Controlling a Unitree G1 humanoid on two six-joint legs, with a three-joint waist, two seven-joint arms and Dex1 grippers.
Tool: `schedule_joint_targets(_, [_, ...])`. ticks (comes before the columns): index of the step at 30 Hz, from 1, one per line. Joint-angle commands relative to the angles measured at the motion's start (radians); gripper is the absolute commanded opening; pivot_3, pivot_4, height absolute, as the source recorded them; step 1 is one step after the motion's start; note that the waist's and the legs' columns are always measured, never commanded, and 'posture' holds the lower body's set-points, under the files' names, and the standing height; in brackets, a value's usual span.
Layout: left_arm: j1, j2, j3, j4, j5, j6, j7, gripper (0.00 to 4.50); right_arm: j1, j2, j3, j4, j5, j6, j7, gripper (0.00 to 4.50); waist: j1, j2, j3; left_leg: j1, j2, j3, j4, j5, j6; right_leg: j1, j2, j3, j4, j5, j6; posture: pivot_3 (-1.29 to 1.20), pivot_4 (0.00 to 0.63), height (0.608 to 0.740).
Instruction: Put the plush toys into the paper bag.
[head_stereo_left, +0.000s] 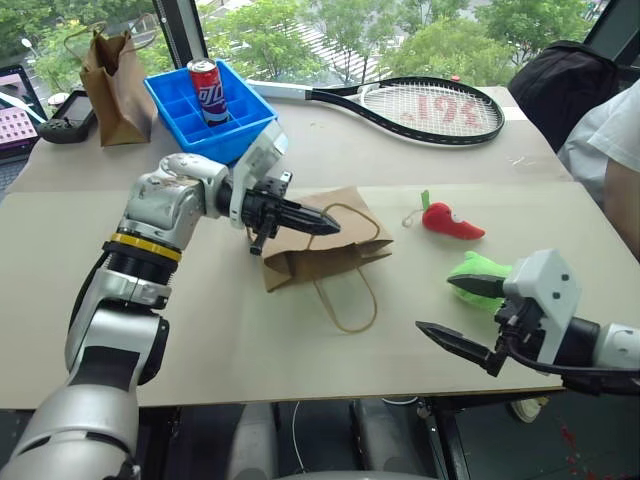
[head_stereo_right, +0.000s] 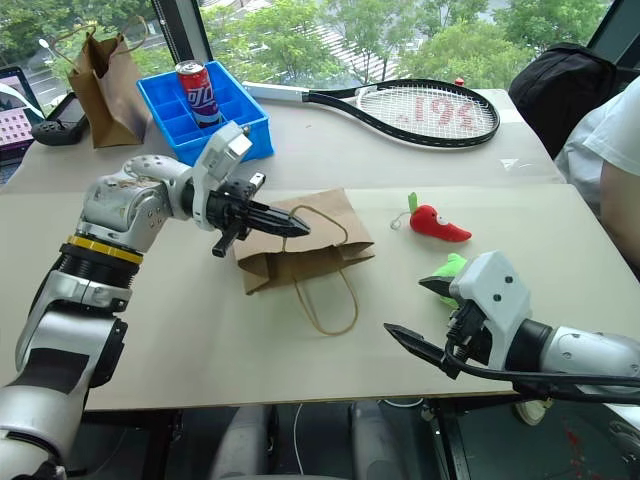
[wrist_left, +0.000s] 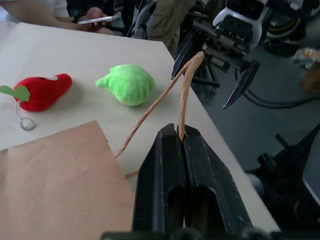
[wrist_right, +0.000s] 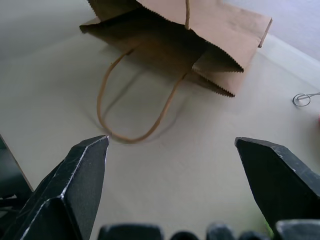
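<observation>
My gripper is going to push the green plush toy into the bag. The bag needs to be opened wider first because the side fold (head_stereo_left: 375, 250) at the paper bag's opening (head_stereo_left: 325, 264) is still tucked inward.
The paper bag (head_stereo_left: 335, 248) lies flat in the middle of the table, its mouth facing the front edge and gaping a little. My left gripper (head_stereo_left: 326, 224) hovers over it, shut on the bag's upper cord handle (wrist_left: 184, 85), which bows out in a loose loop past the fingertips. The other handle loop (head_stereo_left: 348, 300) lies on the table. To the right of the bag rests the red chili plush toy (head_stereo_left: 452, 222). The green plush toy (head_stereo_left: 482, 270) sits nearer the front, just behind my right gripper (head_stereo_left: 437, 304), which stands open and empty, facing the bag's mouth (wrist_right: 165, 47).
At the back left a blue crate (head_stereo_left: 168, 100) holds a soda can (head_stereo_left: 207, 90), beside a darker wrinkled paper bag (head_stereo_left: 115, 85). A tennis racket (head_stereo_left: 430, 110) lies across the back. A person (head_stereo_left: 610, 130) sits at the right edge. The table's front edge (head_stereo_left: 330, 395) is close.
</observation>
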Motion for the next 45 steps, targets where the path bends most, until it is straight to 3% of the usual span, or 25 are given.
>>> schedule_joint_targets(1, [-0.006,-0.044,0.085,-0.108,-0.074,0.154,0.143,0.00,-0.085,0.073,0.132,-0.015,-0.016,0.007,-0.127,3.45,0.002,0.001,0.000,-0.001,0.000,0.000,0.000,0.000,0.000,0.000,0.000,0.000,0.000,0.000,0.000,0.00,0.150,0.656])
schedule_joint_targets(6, [0.046,-0.115,0.161,-0.200,-0.128,0.221,0.282,0.00,-0.139,0.192,0.301,-0.001,-0.083,0.023,-0.255,1.61,0.004,0.001,0.000,-0.001,-0.001,0.000,0.000,0.000,0.000,0.000,0.000,0.001,0.000,0.000,0.000,0.00,0.150,0.656])
schedule_joint_targets(11, [0.082,-0.135,0.190,-0.262,-0.171,0.276,0.346,0.00,-0.215,0.315,0.421,0.078,-0.218,-0.007,-0.346,0.09,0.001,0.001,0.000,0.000,-0.001,-0.001,0.000,0.000,0.000,0.000,0.000,0.001,0.002,0.000,0.000,0.00,0.150,0.656])
schedule_joint_targets(26, [0.133,-0.240,0.269,-0.305,-0.286,0.359,0.513,0.00,-0.426,0.460,0.652,0.423,-0.538,-0.147,-0.264,0.09,0.001,0.001,0.000,-0.001,-0.002,0.000,0.001,0.001,0.000,-0.002,0.000,0.001,0.003,0.000,0.000,0.00,0.150,0.656])
schedule_joint_targets(33, [0.086,-0.267,0.350,-0.258,-0.314,0.337,0.609,0.00,-0.407,0.462,0.737,0.569,-0.667,-0.221,-0.189,0.09,0.001,0.002,0.000,-0.001,-0.002,0.000,0.001,0.001,0.000,-0.003,0.000,0.001,0.005,0.000,-0.001,0.00,0.150,0.656])
schedule_joint_targets(38, [-0.014,-0.244,0.424,-0.198,-0.339,0.339,0.635,0.00,-0.401,0.455,0.783,0.627,-0.751,-0.243,-0.151,0.09,0.001,0.001,0.000,-0.001,-0.002,-0.001,0.002,0.001,0.000,-0.002,0.000,0.001,0.005,0.001,-0.001,0.00,0.150,0.656])
schedule_joint_targets(45, [-0.140,-0.144,0.397,-0.214,-0.352,0.341,0.521,0.00,-0.411,0.481,0.788,0.654,-0.805,-0.249,-0.114,0.09,-0.004,0.002,-0.001,0.000,-0.002,-0.001,0.002,0.001,0.000,-0.002,0.000,0.001,0.005,0.001,-0.001,0.00,0.150,0.656])
